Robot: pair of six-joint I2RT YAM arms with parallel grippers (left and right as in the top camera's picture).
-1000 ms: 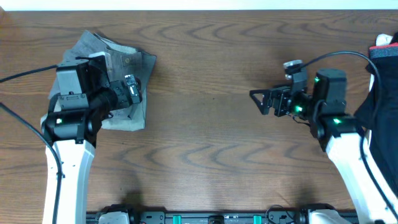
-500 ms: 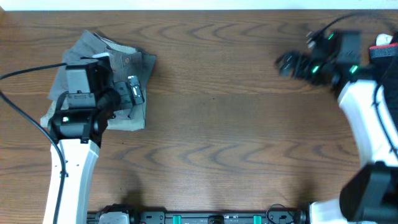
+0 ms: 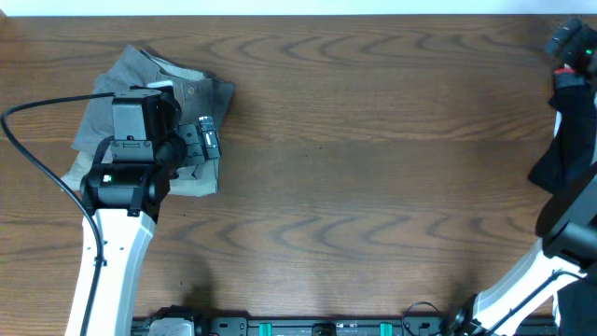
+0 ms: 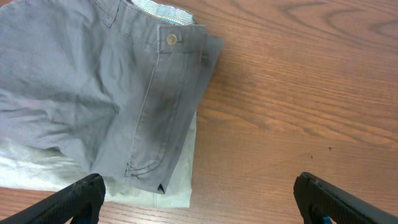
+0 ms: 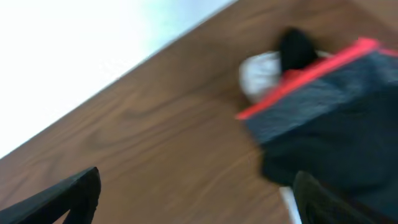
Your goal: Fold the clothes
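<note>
I keep moving my right gripper toward the dark trousers' waistband (image 3: 568, 80) and close it on the waistband's cloth, because the waistband's coral-red edge is showing beside the gripper's open fingers.
The dark navy-black trousers (image 3: 571, 140) hang at the table's far right edge, with a coral-red strip (image 3: 567, 70) at their top. In the blurred right wrist view the grey waistband edged in coral-red (image 5: 329, 93) fills the right side. My right gripper (image 3: 565, 39) is at the far right back corner, next to the waistband; its fingers (image 5: 199, 205) are wide apart and empty. My left gripper (image 3: 207, 140) is open and empty over the right edge of the grey button-front shorts (image 3: 154, 103). Its fingers (image 4: 199, 202) straddle the shorts' right side edge (image 4: 149, 177).
The grey shorts (image 4: 93, 93) lie folded at the back left over a pale lining (image 4: 161, 193). A white object (image 5: 261, 74) lies beside the waistband. The table's back edge (image 3: 298, 13) meets a white surface. Bare wood (image 3: 373, 168) lies between the arms.
My right arm has swung from the table's middle right to the far right back corner, towards the trousers. My left gripper has drifted slightly right over the shorts.
</note>
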